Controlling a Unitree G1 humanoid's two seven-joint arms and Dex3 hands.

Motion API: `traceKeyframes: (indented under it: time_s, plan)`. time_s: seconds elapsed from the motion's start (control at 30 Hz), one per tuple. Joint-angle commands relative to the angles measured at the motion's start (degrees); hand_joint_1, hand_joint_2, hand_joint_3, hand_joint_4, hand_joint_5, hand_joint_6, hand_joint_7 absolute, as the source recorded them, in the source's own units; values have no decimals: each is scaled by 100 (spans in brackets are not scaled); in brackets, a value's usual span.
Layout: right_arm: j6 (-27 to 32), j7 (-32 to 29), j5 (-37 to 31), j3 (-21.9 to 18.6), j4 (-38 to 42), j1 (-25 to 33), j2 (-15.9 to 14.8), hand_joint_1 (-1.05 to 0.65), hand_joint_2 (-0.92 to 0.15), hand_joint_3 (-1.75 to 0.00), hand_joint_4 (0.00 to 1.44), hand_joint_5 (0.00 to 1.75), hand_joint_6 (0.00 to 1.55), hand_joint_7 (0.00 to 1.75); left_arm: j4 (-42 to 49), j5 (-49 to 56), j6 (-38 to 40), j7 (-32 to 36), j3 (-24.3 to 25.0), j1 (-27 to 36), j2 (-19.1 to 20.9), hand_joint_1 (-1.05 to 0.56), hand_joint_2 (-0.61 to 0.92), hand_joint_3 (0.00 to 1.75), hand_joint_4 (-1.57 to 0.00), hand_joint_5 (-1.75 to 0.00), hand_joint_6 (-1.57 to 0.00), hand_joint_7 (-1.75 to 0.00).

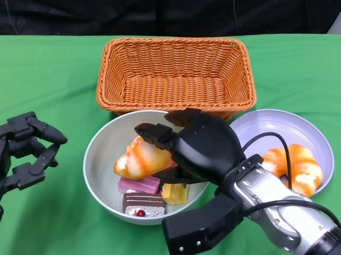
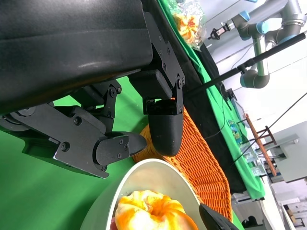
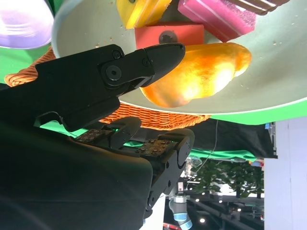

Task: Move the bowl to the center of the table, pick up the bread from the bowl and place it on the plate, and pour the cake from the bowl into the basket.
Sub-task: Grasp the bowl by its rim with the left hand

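Observation:
My gripper is going to lift the orange-glazed bread (image 1: 139,159) with a reddish sliver (image 1: 172,163) showing beside it, so I should expect another cake hidden under the bread.
The pale bowl (image 1: 97,153) stands mid-table in front of the orange wicker basket (image 1: 175,77). It holds an orange-glazed bread (image 1: 141,160), a pink cake (image 1: 137,185), a yellow cake (image 1: 174,193) and a chocolate cake (image 1: 144,204). My right hand (image 1: 200,145) hangs over the bowl with its fingers spread. In the right wrist view one fingertip (image 3: 163,52) lies against the bread (image 3: 201,72) while the other fingers stay apart from it. My left hand (image 1: 24,147) is above the table, left of the bowl and clear of it. The lilac plate (image 1: 271,128) at the right carries another bread (image 1: 295,165).
The basket is empty and touches the bowl's far rim. The plate sits close against the bowl's right side. Green cloth covers the table, with bare cloth at the left and front. The left wrist view shows the bowl's rim (image 2: 139,177) just beyond my left fingers (image 2: 163,129).

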Motion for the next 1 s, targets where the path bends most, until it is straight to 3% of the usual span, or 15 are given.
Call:
traceKeyframes:
  time_s: [0.03,0.6,0.77,0.93,1.0]
  plan:
    - [55,-274,-61,76,276,-185,76,-82,-92,-6,52,1,43,0,-50,-4,-49,69,20,36,64,-5,78,65,-85,-141,-81,-108]
    - [207,-938,-200,424,1219,-496,307,-76,-92,-5,56,2,45,1,-17,-48,-61,33,7,31,38,-5,81,60,-83,-142,-80,-114]
    - [31,-1282,-95,452,1593,-525,385,-44,-90,-1,74,8,67,6,-1,-6,-71,62,-3,31,43,-5,79,60,-81,-143,-80,-112]
    - [-228,-1519,10,458,1808,-591,392,-39,-91,0,85,10,79,5,-10,18,-75,81,-9,34,41,-5,79,61,-80,-143,-80,-112]
    - [-358,-1637,62,464,1924,-628,406,-37,-91,0,103,19,101,10,-23,16,-64,93,-8,43,29,-4,78,61,-81,-142,-81,-112]
